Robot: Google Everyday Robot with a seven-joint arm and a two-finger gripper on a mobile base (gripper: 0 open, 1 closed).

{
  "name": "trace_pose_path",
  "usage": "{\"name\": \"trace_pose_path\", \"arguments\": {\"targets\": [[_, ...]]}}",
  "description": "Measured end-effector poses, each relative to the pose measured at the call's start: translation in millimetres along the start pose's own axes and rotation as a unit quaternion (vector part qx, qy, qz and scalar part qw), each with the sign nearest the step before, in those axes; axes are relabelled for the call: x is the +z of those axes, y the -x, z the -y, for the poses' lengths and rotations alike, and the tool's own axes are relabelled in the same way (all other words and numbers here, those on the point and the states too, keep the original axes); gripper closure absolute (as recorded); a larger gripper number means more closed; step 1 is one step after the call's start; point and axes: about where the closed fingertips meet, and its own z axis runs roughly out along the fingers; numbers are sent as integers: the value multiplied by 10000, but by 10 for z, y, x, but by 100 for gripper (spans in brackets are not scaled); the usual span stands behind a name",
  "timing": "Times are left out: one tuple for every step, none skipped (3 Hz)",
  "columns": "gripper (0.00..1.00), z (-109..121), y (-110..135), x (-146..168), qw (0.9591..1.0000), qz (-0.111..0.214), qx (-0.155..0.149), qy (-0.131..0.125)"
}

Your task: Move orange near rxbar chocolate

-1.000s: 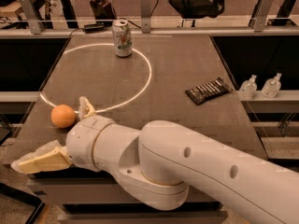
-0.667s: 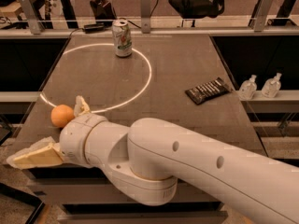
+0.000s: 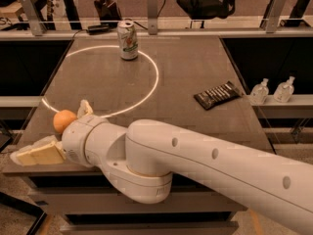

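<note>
The orange (image 3: 63, 119) is lined up with the space between my gripper's open fingers, so I keep moving in until they get to the orange's sides (image 3: 56, 122), then close them.
The orange (image 3: 63, 120) sits on the dark table near its front left corner, partly hidden behind my wrist. The rxbar chocolate (image 3: 217, 95) lies flat at the right side of the table, far from the orange. My gripper (image 3: 50, 130) is at the front left edge, open. One pale finger (image 3: 36, 153) points left over the table edge. The other finger (image 3: 84, 107) sticks up just right of the orange. The orange lies roughly between them, and I cannot tell whether they touch it.
An upright green-and-white soda can (image 3: 128, 39) stands at the back centre. A white circle line (image 3: 151, 87) is marked on the table (image 3: 186, 62). Two small bottles (image 3: 272, 90) stand on a ledge to the right. A railing runs behind the table.
My arm has shifted a little to the left and the lower finger has risen slightly. The orange, the bar and the can have not moved.
</note>
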Motion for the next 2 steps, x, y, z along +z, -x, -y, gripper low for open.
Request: {"name": "trace_pose_path", "arguments": {"targets": [[0, 130, -54, 122, 10000, 34, 49, -43], [0, 216, -73, 262, 9999, 147, -79, -20]]}}
